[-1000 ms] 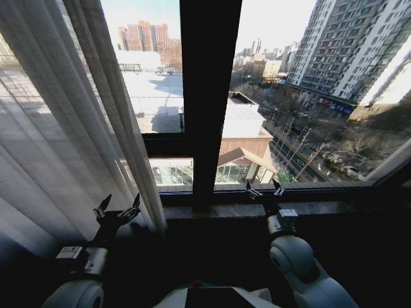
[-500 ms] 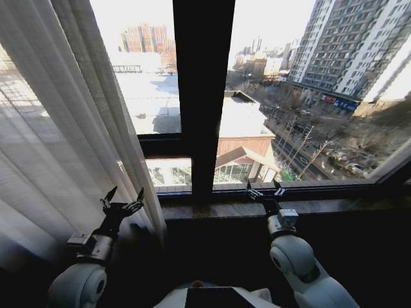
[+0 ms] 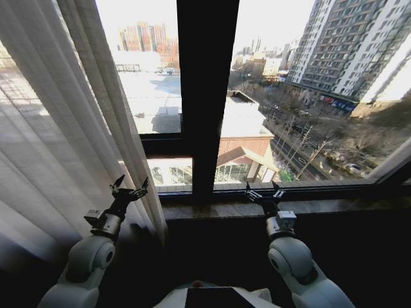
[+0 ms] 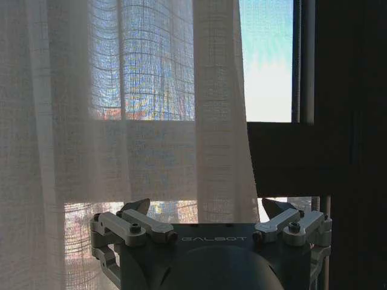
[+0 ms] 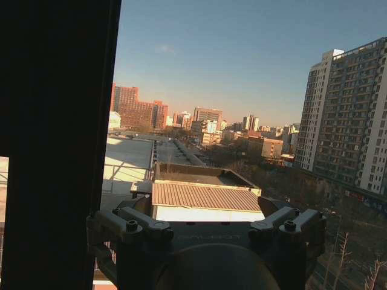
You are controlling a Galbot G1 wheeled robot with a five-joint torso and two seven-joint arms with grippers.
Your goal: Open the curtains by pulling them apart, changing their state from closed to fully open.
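The cream curtain's long pleats (image 3: 70,115) are hanging loose. The curtain will gather into thicker folds and slide to the side when I pull its inner edge (image 3: 139,154).
One sheer cream curtain (image 3: 58,128) hangs in long pleats over the left part of the window, and its inner edge falls to the sill near the centre bar. My left gripper (image 3: 131,186) is open, low in front of that inner edge. In the left wrist view the curtain (image 4: 121,121) hangs just beyond the open left gripper (image 4: 207,208), its edge in line with the gap between the fingers, nothing held. My right gripper (image 3: 262,189) is open at the window sill, right of the centre bar, facing bare glass. The right wrist view shows the right gripper (image 5: 202,211) holding nothing.
A wide black window frame bar (image 3: 205,96) stands upright in the middle, also seen as the black bar (image 5: 57,145) in the right wrist view. A dark sill (image 3: 225,210) runs below the glass. A pale slanted band (image 3: 392,160) crosses the far right edge.
My left arm has moved right, bringing its open gripper closer to the curtain's inner edge. The right arm has stayed at the sill.
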